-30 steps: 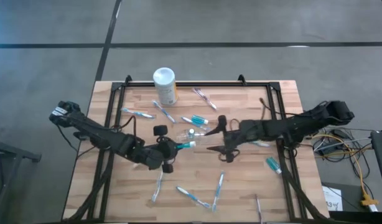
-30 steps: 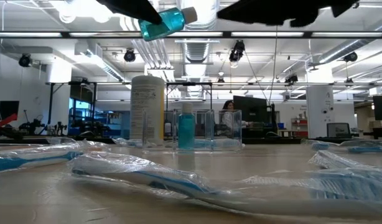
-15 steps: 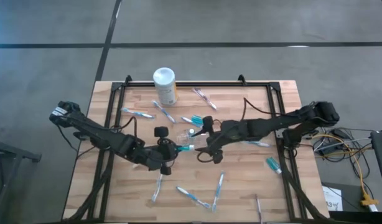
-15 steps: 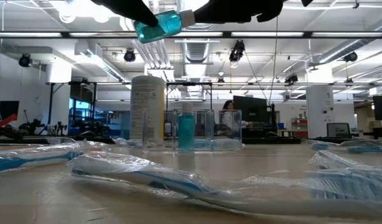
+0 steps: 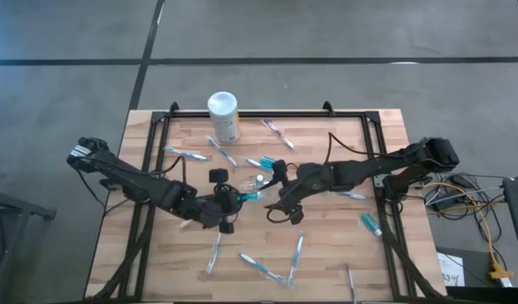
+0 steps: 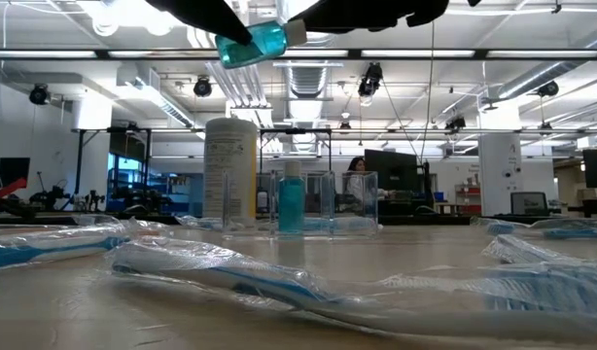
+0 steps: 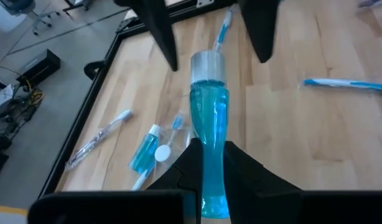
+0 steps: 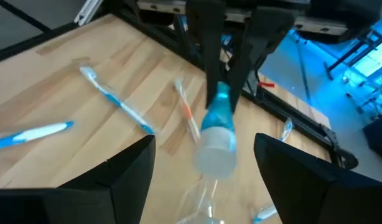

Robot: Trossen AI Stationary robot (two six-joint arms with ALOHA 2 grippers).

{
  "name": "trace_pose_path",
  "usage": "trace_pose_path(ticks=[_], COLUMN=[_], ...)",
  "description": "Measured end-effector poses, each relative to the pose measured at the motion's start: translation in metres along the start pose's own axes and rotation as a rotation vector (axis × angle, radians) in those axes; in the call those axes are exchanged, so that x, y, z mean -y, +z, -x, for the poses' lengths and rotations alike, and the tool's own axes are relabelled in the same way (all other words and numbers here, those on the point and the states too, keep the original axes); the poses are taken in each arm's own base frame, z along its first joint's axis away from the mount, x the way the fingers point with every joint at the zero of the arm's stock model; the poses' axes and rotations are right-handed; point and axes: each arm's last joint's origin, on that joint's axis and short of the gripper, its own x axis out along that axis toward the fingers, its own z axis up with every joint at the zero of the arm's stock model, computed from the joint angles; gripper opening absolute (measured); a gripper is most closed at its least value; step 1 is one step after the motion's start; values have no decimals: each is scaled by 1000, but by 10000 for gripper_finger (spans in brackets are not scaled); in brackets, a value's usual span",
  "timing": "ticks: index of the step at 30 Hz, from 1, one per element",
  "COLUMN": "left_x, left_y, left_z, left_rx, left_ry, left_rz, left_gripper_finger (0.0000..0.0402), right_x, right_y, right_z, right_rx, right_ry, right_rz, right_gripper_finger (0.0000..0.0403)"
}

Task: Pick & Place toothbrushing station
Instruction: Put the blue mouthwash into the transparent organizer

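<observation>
The blue bottle is held by its bottom end (image 6: 230,52) in my left gripper, so my right gripper should grip its pale cap to lower the bottle into the holder bottom first.
My left gripper (image 7: 213,165) is shut on a small blue bottle (image 7: 209,134) with a pale cap (image 7: 208,65), held high over the middle of the table (image 5: 249,196). My right gripper (image 8: 203,140) is open, with one finger on each side of the cap (image 8: 216,149) and clear of it. The toothbrushing station (image 6: 330,204), a see-through holder, stands on the table below them (image 5: 250,182). In the low view another blue bottle (image 6: 292,197) shows upright at it. My left gripper pinches the bottle's bottom end (image 7: 208,186) between its two fingers. The fingers lie along the bottle, so it sticks out ahead of them with the cap (image 6: 297,31) toward my right gripper. The bottle is lifted clear of the table, nearly level, cap end slightly up.
A tall white canister (image 5: 224,114) stands at the table's far edge. Several wrapped toothbrushes lie scattered over the wood, for instance near the front (image 5: 261,266) and at the far side (image 5: 277,131). A small blue bottle (image 5: 370,223) lies near the right edge.
My right gripper has moved toward the table's left, up to the held bottle, and stayed open; its fingers now stand on either side of the cap. The bottle has stayed in place in my left gripper.
</observation>
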Motion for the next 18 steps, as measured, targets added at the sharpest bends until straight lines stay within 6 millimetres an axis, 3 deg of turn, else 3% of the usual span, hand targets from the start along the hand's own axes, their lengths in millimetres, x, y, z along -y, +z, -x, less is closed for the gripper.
trace_pose_path(ticks=[18], left_x=[-1], left_y=[0], left_z=[-1], left_rx=[1], left_ry=[1], left_rz=[1], left_gripper_finger=[39], right_x=[0], right_y=[-4], right_z=[-14], right_rx=[27], right_ry=[-22], right_rz=[21], right_gripper_finger=[202])
